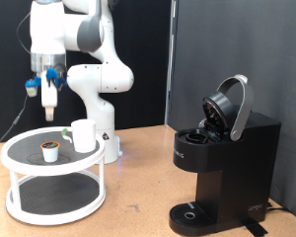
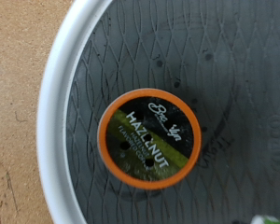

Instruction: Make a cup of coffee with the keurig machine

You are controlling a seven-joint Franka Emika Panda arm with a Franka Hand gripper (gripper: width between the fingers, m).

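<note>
My gripper should go on down until its fingers are on both sides of the pod's orange rim (image 1: pixel 50 145) before it closes, because the coffee pod (image 1: pixel 50 152) stands upright below it, clear of the white cup.
The gripper (image 1: pixel 49 111) hangs above the white two-tier stand (image 1: pixel 20 146) at the exterior view's left, pointing down over a small coffee pod (image 1: pixel 50 150) on the top tier. It holds nothing that shows. The wrist view looks straight down on the pod (image 2: pixel 149 138), which has an orange rim and a dark "Hazelnut" lid; no fingers show there. The white cup (image 1: pixel 84 135) stands upright on the same tier, to the right of the pod. The black keurig machine (image 1: pixel 227 163) stands at the exterior view's right with its domed lid (image 1: pixel 230 104) raised open.
The stand's white rim (image 2: pixel 58 103) curves around a grey mesh surface, with wooden table (image 1: pixel 138 188) beyond it. The robot's white base (image 1: pixel 101 99) stands behind the stand. A dark panel (image 1: pixel 237 39) backs the machine. The round drip tray (image 1: pixel 192 214) is bare.
</note>
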